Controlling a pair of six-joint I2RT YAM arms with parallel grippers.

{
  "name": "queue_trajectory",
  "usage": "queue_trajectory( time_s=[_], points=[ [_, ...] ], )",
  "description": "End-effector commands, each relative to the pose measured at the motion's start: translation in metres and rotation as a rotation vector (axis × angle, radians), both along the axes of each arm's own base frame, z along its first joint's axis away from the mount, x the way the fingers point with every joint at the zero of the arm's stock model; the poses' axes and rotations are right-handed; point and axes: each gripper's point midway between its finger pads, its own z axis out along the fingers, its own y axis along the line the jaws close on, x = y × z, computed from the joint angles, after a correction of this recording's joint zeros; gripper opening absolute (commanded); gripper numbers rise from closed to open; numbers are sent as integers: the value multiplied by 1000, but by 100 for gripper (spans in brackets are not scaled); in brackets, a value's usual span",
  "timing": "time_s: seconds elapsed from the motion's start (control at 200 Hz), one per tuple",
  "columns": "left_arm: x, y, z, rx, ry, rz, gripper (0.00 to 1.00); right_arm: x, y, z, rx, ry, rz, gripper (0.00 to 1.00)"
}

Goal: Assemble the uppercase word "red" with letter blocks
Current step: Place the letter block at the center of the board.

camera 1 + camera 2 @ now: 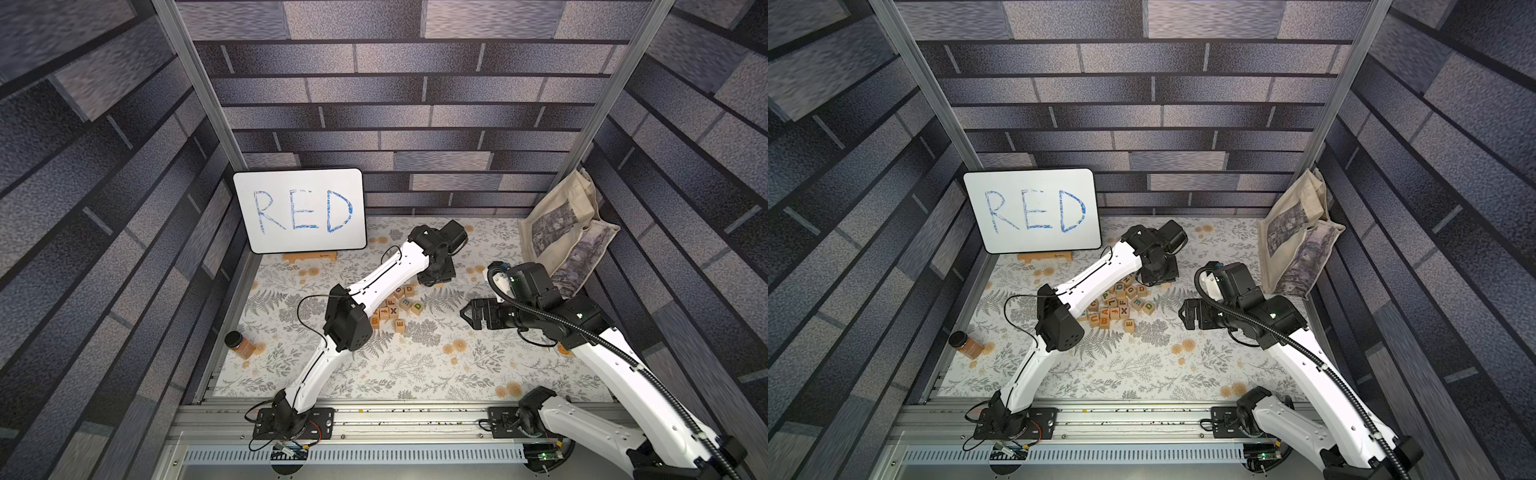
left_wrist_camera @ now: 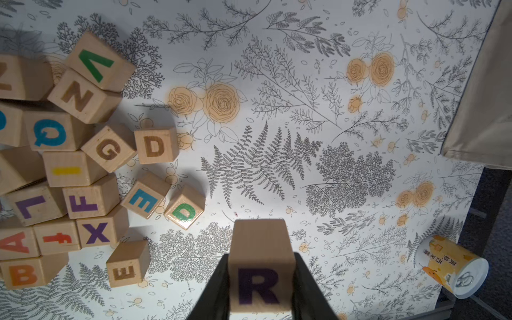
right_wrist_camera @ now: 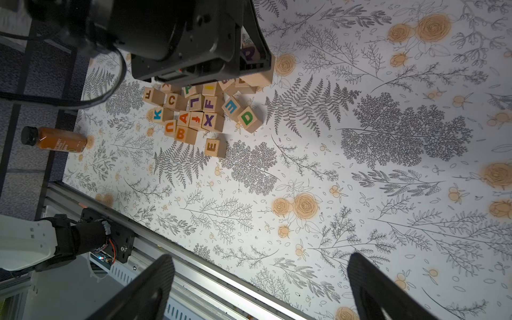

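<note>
The R block is upright and the floral mat beside the green D block is clear, so my left gripper should keep lowering the R block there until it rests.
My left gripper is shut on a light-wood letter block with a purple R and holds it above the floral mat. In both top views this gripper hangs just behind the pile of letter blocks. A green D block lies at the pile's edge beside a blue E block. A brownish E block sits alone nearer the front. My right gripper is open and empty, to the right of the pile.
A white board with blue handwritten RED leans at the back left. A dark-capped bottle lies at the mat's left edge, and a yellow can lies at the mat's edge. A cloth tote bag fills the back right corner. A metal rail runs along the front.
</note>
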Motion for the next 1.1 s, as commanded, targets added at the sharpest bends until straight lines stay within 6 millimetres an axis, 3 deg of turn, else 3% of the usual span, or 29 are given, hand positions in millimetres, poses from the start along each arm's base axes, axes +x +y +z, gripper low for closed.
queue_trajectory(
  time_s=[0.0,0.912,1.092],
  points=[
    [-5,9,-5,56,29,-27,10,-4,-6,5,-16,10,16,100],
    [19,-50,-51,-5,-96,-189,13,-11,-32,-3,-28,41,-36,100],
    [18,-53,-67,4,-76,-198,14,-15,-35,-3,-29,40,-42,100]
  ],
)
